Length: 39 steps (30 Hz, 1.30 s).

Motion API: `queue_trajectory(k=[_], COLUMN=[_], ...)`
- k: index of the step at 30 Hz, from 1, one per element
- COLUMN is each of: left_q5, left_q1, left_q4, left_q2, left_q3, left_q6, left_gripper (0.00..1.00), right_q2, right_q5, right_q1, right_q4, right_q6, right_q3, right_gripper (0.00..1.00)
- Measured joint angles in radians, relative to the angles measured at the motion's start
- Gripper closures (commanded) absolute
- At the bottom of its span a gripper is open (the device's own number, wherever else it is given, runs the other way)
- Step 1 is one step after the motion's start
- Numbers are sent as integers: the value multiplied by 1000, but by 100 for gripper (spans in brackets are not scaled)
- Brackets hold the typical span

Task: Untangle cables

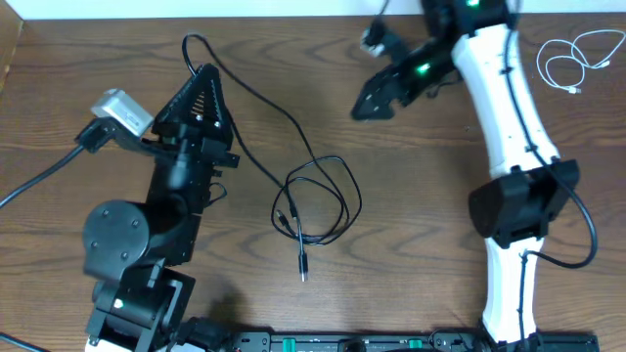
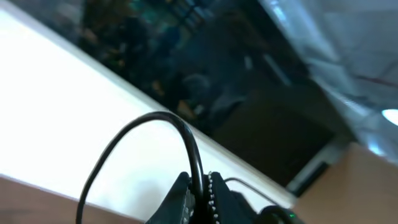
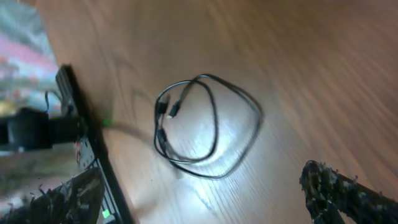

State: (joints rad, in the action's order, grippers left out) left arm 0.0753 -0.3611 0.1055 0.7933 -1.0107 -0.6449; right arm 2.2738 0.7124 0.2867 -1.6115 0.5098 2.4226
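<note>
The raised piece of cable (image 1: pixel 256 91) should come off as its own cable when I carry it, since an extra plug end (image 1: pixel 303 264) pokes out beyond the black loops.
One black cable (image 1: pixel 318 200) lies in loose loops at the table's middle, and a second black cable runs up and left to my left gripper (image 1: pixel 206 73). That gripper is shut on the second black cable (image 2: pixel 198 163), which arches out from between its toothed fingers (image 2: pixel 219 198). The white cable (image 1: pixel 575 61) lies coiled by itself at the far right corner. My right gripper (image 1: pixel 372 96) hovers open above the table, up and right of the black loops. In its wrist view the first black cable (image 3: pixel 208 124) lies ahead of the spread fingers (image 3: pixel 339 193), untouched.
The arm bases and a black rail (image 1: pixel 342 342) line the near edge. The left arm's thicker black wire (image 1: pixel 39 181) trails off to the left. The table's far edge (image 1: pixel 245 15) meets a white wall.
</note>
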Motion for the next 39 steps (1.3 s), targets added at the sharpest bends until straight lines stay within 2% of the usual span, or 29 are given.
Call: queue_trajectory(k=[4, 8, 16, 22, 23, 24, 26, 27, 29, 32, 35, 36, 39], left_q5=[15, -34, -103, -130, -130, -130, -130, -130, -130, -130, -126, -125, -122], left_q1=[0, 0, 0, 0, 0, 0, 0, 0, 0, 0, 0, 0, 0], left_q4=[-81, -132, -127, -127, -127, -132, -132, -132, -134, -168, -238, -262, -333], left_q2=[1, 3, 3, 2, 1, 2, 3, 2, 2, 2, 3, 3, 3], left_q3=[0, 0, 0, -30, -32, -32, -32, -32, -32, -32, -34, -34, -34], left_q6=[49, 114, 163, 167, 167, 167, 167, 167, 167, 167, 167, 166, 171], left_gripper=[92, 93, 93, 93, 93, 92, 93, 93, 93, 92, 83, 75, 65], right_q2=[3, 3, 3, 3, 3, 3, 3, 3, 3, 1, -13, -24, -171], right_q5=[19, 70, 220, 242, 241, 238, 227, 219, 191, 112, 26, -5, -210], right_q1=[61, 73, 74, 156, 182, 205, 242, 253, 276, 269, 235, 220, 121], right_q4=[34, 81, 258, 410, 423, 435, 463, 475, 518, 576, 583, 583, 583], right_q6=[32, 44, 55, 57, 60, 60, 60, 59, 24, -110, -212, -241, -381], right_q3=[-17, -17, -17, -18, -18, -18, -18, -18, -18, -18, -18, -18, -18], right_gripper=[1, 1, 2, 30, 39, 55, 92, 99, 99, 99, 99, 99, 99])
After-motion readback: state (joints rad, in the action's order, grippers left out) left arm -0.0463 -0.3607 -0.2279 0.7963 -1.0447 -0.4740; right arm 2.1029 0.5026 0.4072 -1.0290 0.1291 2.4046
